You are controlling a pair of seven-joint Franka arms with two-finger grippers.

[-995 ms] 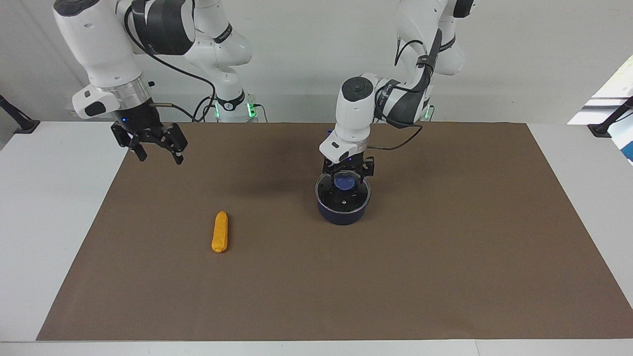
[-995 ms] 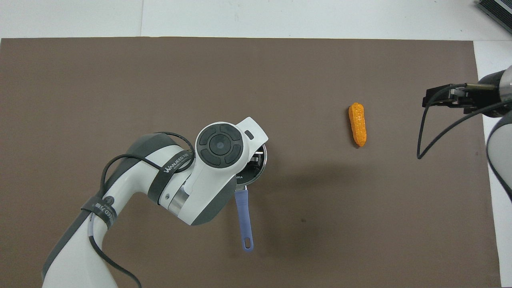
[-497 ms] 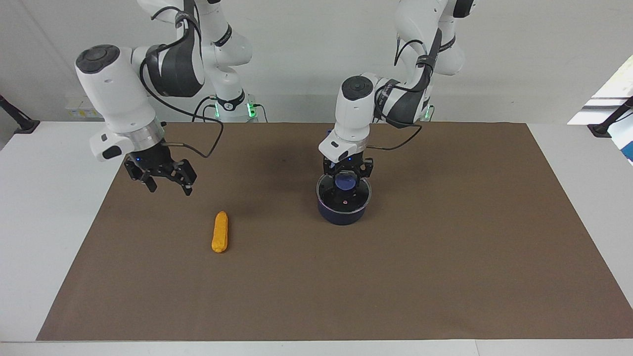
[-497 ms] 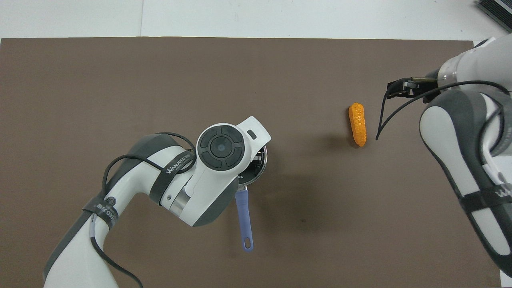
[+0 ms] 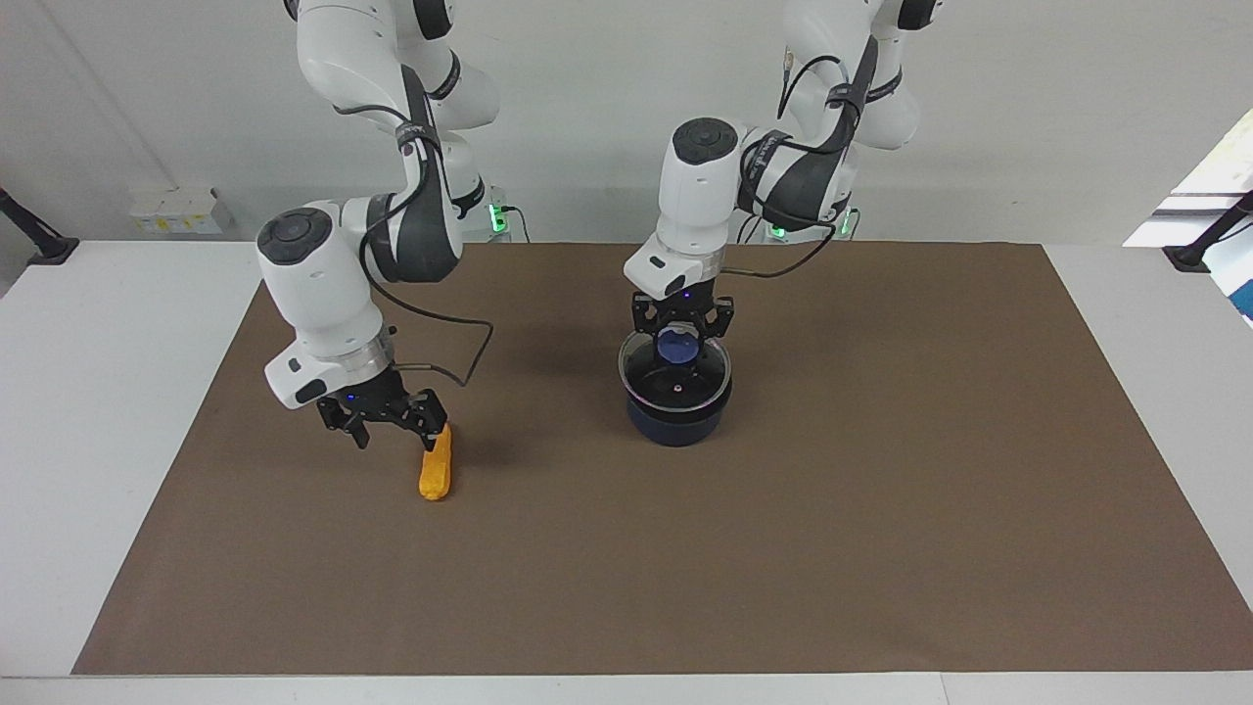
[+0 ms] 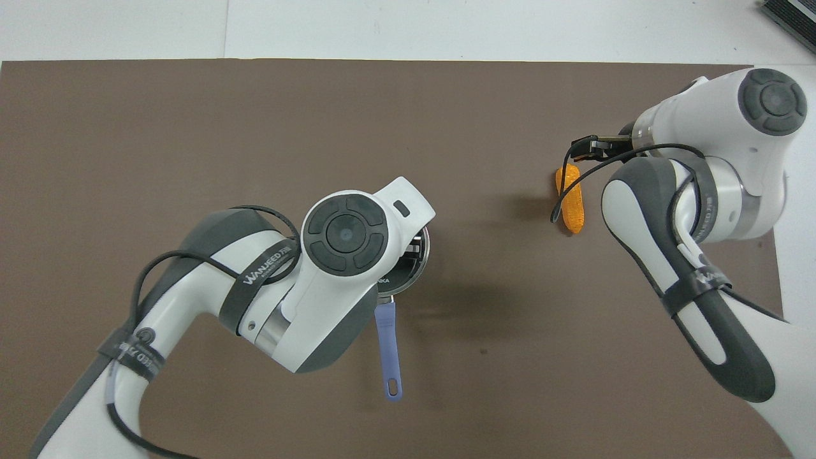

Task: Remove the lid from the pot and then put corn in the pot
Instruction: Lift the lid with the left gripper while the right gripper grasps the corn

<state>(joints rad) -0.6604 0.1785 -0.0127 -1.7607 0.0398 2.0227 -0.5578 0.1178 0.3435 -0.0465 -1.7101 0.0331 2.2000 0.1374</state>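
Observation:
The glass lid (image 5: 676,392) is hanging over the pot's rim, so my left gripper should put the lid down on the open mat (image 5: 960,380) before my right gripper brings the corn.
The navy pot (image 5: 675,427) stands mid-table, its long blue handle (image 6: 387,347) pointing toward the robots. My left gripper (image 5: 678,335) is shut on the blue knob of the glass lid (image 5: 675,388) and holds the lid slightly above the pot's rim. In the overhead view the left wrist hides all but the lid's edge (image 6: 419,255). The orange corn (image 5: 437,472) lies on the mat toward the right arm's end. My right gripper (image 5: 392,437) is open above the corn's end farther from the robots. The corn also shows in the overhead view (image 6: 573,207).
A brown mat (image 5: 881,509) covers most of the white table (image 5: 98,392). The right arm's cable (image 6: 577,182) hangs over the corn in the overhead view. Nothing else stands on the mat.
My right arm has swung down from the mat's edge to the corn. My left gripper has risen a little, and the lid has come up off the pot's rim.

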